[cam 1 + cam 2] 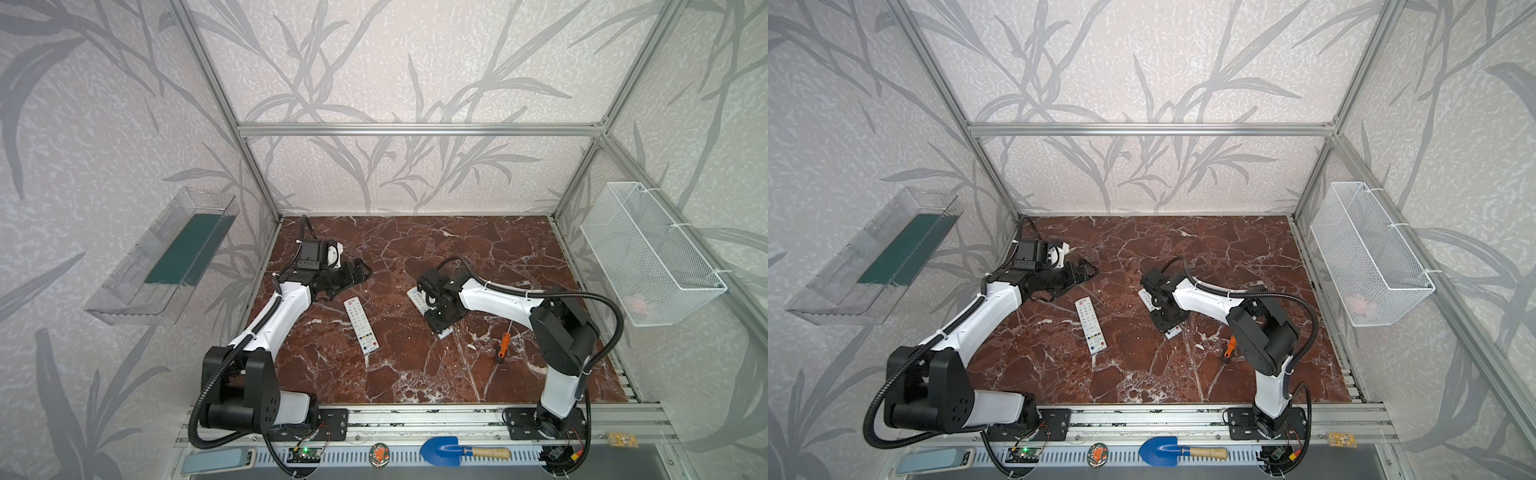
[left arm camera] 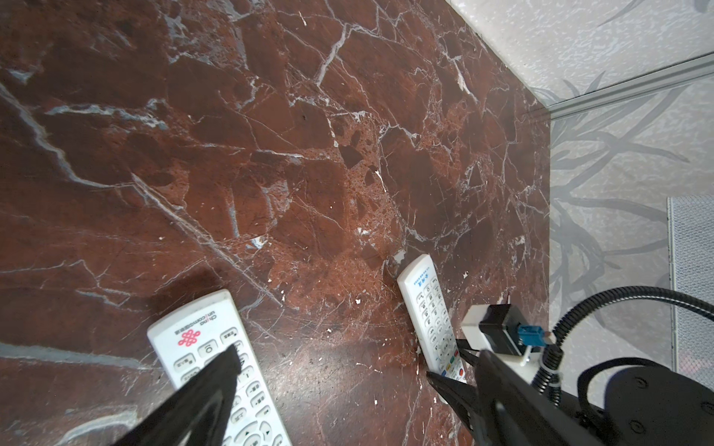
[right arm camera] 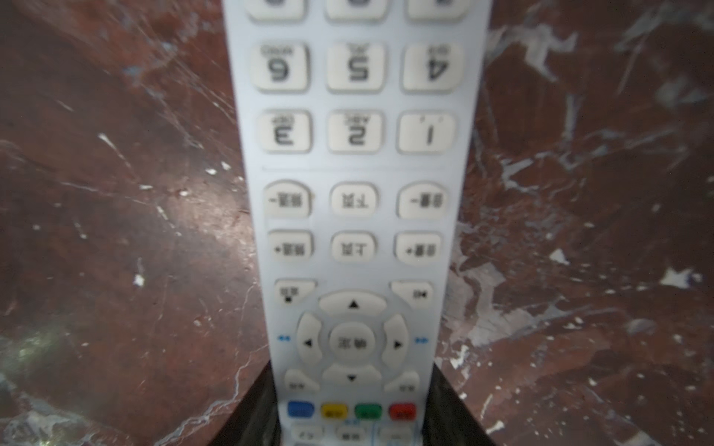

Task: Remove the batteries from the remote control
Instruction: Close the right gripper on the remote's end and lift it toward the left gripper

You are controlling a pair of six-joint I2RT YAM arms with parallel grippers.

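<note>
The coloured-button end (image 1: 445,333) of the button-side-up remote control is covered by my right gripper, so my left gripper should grab its top end (image 1: 414,294) and free up my right gripper.
Two white remote controls lie button side up on the red marble table (image 1: 415,374). My right gripper (image 1: 436,307) (image 1: 1165,309) is low over the right remote control (image 1: 415,296) (image 1: 1145,298) (image 3: 355,193). In the right wrist view the gripper (image 3: 352,390) is shut on it, one black finger against each long edge near the coloured buttons. My left gripper (image 1: 357,270) (image 1: 1086,272) (image 2: 357,351) hangs open and empty above the top end of the left remote control (image 1: 360,325) (image 1: 1090,325) (image 2: 201,336). No batteries show.
An orange-handled screwdriver (image 1: 503,345) (image 1: 1229,347) lies right of the right remote. A white wire basket (image 1: 652,253) hangs on the right wall and a clear bin (image 1: 162,257) on the left wall. A blue trowel (image 1: 453,451) lies on the front rail.
</note>
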